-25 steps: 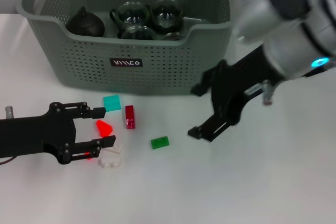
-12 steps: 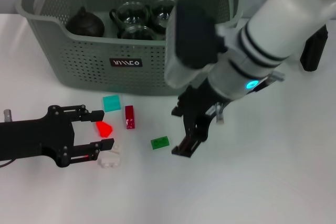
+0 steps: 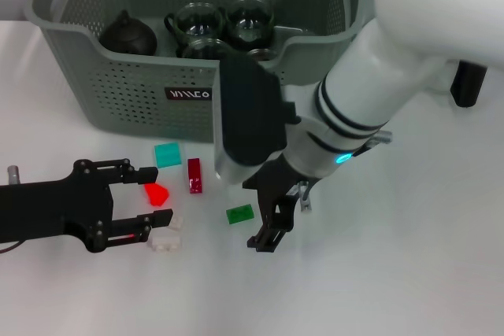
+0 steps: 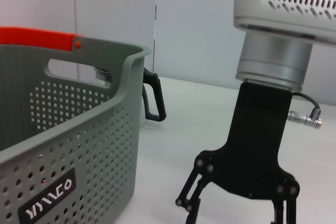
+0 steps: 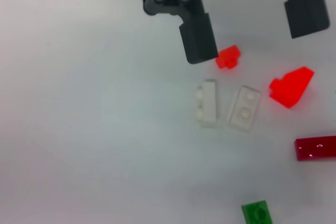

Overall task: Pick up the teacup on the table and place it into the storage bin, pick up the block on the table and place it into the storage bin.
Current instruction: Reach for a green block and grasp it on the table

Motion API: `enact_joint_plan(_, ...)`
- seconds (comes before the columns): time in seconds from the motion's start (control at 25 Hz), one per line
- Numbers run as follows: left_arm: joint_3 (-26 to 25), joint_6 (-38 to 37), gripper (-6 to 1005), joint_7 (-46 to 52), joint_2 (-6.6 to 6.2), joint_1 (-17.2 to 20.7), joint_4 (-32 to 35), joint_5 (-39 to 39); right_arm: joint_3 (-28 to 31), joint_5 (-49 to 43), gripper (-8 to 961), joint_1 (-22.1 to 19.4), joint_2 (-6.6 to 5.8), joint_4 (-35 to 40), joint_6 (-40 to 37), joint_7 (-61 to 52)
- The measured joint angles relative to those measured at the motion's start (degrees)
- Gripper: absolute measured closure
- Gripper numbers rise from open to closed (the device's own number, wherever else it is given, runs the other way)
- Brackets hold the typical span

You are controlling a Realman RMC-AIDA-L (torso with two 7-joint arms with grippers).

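My right gripper should keep moving in until its open fingers are on both sides of the green block, and then close, because the green block lies clear of the dark red block.
The grey-green storage bin stands at the back, and glass teacups sit inside it beside a dark teapot. No teacup shows on the table. Several small blocks lie in front of the bin. My left gripper is open well above the table, with a bright red block lying beneath it. My right gripper hangs open just right of a green block. The right wrist view shows the left gripper's fingers, the bright red block and the green block.
A teal block and a dark red block lie near the bin's front wall. White blocks sit by the left gripper's nearer finger, with a tiny red piece beside them. The bin's wall rises close to the left wrist.
My right arm has swung in from the right and come down beside the green block. The left gripper has stayed almost still above the bright red block.
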State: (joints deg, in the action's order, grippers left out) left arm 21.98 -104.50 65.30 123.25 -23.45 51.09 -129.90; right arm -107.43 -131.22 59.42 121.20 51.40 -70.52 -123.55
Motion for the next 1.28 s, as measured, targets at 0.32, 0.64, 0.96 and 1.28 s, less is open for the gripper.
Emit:
enact_joint_plan(0.32, -0.1, 0.0, 350, 0.1, 0.06, 0.1, 0.0, 0.4, -4.1, 0.2, 29, 0.4, 0.33, -3.1, 7.0, -0.2)
enact_joint_plan(0.64, -0.1, 0.0, 350, 0.1, 0.06, 0.2, 0.0, 0.5, -4.9, 2.6, 34, 0.7, 0.43, -6.4, 11.7, 1.2)
enact_joint_plan(0.96, -0.1, 0.0, 350, 0.2, 0.06, 0.2, 0.0, 0.5, -5.0, 4.2, 38, 0.7, 0.34, -6.9, 11.6, 1.8)
enact_joint_plan(1.28, -0.3, 0.0, 350, 0.1, 0.14, 0.2, 0.0, 0.5, -5.3, 7.2, 43, 0.0, 0.36, -9.3, 14.4, 3.6)
